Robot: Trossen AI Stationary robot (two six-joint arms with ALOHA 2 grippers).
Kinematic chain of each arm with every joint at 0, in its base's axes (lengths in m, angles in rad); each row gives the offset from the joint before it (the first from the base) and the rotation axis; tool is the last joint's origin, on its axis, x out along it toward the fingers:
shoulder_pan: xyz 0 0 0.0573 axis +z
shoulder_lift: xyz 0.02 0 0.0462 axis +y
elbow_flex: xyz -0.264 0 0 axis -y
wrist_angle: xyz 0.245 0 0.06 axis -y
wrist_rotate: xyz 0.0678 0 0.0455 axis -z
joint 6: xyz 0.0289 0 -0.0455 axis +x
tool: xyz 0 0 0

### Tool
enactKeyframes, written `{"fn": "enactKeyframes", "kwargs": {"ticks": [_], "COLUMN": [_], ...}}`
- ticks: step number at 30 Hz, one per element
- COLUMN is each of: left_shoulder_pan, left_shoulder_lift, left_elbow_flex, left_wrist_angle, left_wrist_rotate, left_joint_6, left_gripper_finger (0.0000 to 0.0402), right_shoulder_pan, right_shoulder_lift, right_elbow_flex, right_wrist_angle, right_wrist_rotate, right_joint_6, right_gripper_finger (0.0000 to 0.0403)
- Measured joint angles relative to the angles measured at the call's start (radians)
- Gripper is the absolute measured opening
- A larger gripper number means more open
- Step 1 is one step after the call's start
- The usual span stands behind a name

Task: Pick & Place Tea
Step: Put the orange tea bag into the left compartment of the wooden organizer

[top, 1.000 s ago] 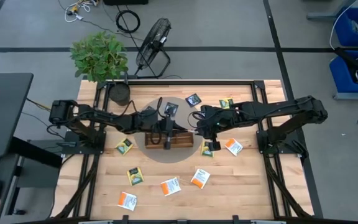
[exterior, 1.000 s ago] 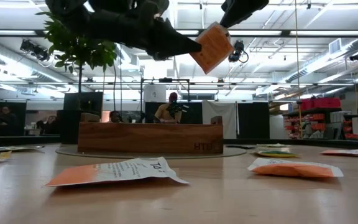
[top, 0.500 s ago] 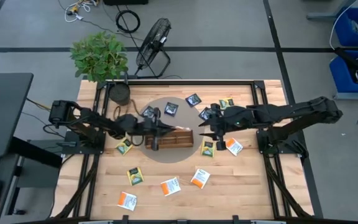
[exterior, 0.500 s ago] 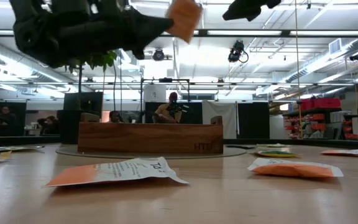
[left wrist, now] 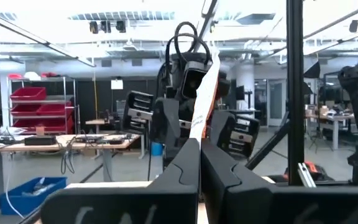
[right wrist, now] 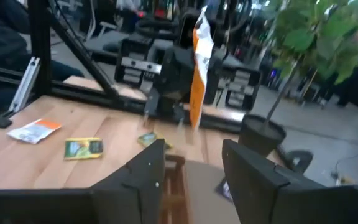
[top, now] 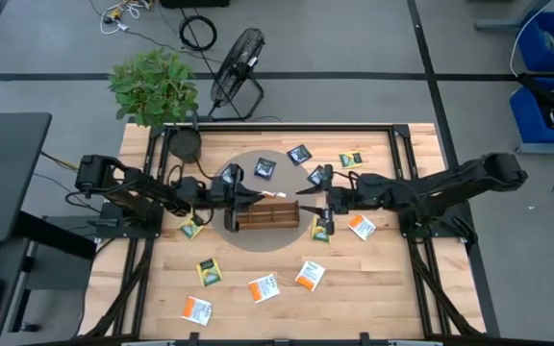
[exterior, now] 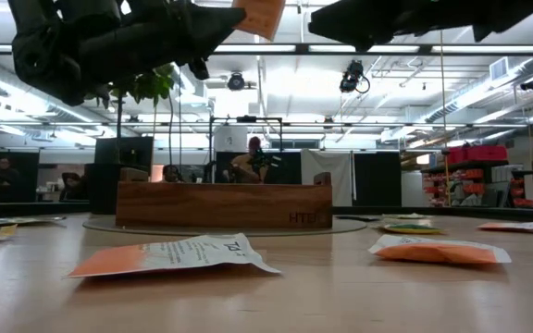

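The sachet is pinched by its side in my left gripper, so my right gripper should hold the sachet while my left gripper takes the top before placing it.
My left gripper is shut on an orange-and-white tea sachet above the brown wooden tray. The tray stands on a round grey mat. In the right wrist view the sachet stands upright beyond the open fingers of my right gripper. That gripper faces the sachet from the table's right, a short way off, with nothing in it. More tea sachets lie flat on the table: orange-and-white, yellow-green, navy. My left gripper pinches one end of the sachet between its two shut fingers. The fingers come from the table's left, about level and slightly raised. The sachet sticks out past the fingertips, edge-on in the left wrist view, and is lifted clear above the tray.
A potted plant stands at the table's far left corner, with a fan on the floor behind. Loose sachets lie along the near edge and beside the mat. People sit in the room beyond the table.
The sachet hung between both grippers a second ago. It has since gone up and toward the table's left with my left gripper, which tipped up from slanting down to near level. My right gripper has parted from the sachet, opened and tipped up, but still slants down.
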State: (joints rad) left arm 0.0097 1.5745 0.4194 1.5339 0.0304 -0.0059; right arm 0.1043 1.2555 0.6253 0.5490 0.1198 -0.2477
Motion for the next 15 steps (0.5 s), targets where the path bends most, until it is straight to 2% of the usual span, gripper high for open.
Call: {"fn": "enactKeyframes", "kwargs": {"ticks": [4,9,15], "left_shoulder_pan": [0.004,0.004,0.004], "left_shoulder_lift": [0.000,0.000,0.000], "left_elbow_flex": [0.000,0.000,0.000], "left_wrist_angle": [0.001,-0.001,-0.006], "left_wrist_rotate": [0.000,0.000,0.000], "left_joint_6": [-0.001,0.001,0.017], "left_gripper_finger": [0.0002,0.0002,0.0002], "right_shoulder_pan": [-0.015,-0.046,-0.067], "right_shoulder_lift": [0.070,0.158,0.190], "right_elbow_flex": [0.010,0.045,0.055], "right_wrist_angle": [0.069,0.132,0.251], "right_wrist_rotate": [0.014,-0.027,-0.080], "right_joint_6": [-0.012,-0.023,-0.045], "right_gripper_finger": [0.0168,0.0168,0.0157]}}
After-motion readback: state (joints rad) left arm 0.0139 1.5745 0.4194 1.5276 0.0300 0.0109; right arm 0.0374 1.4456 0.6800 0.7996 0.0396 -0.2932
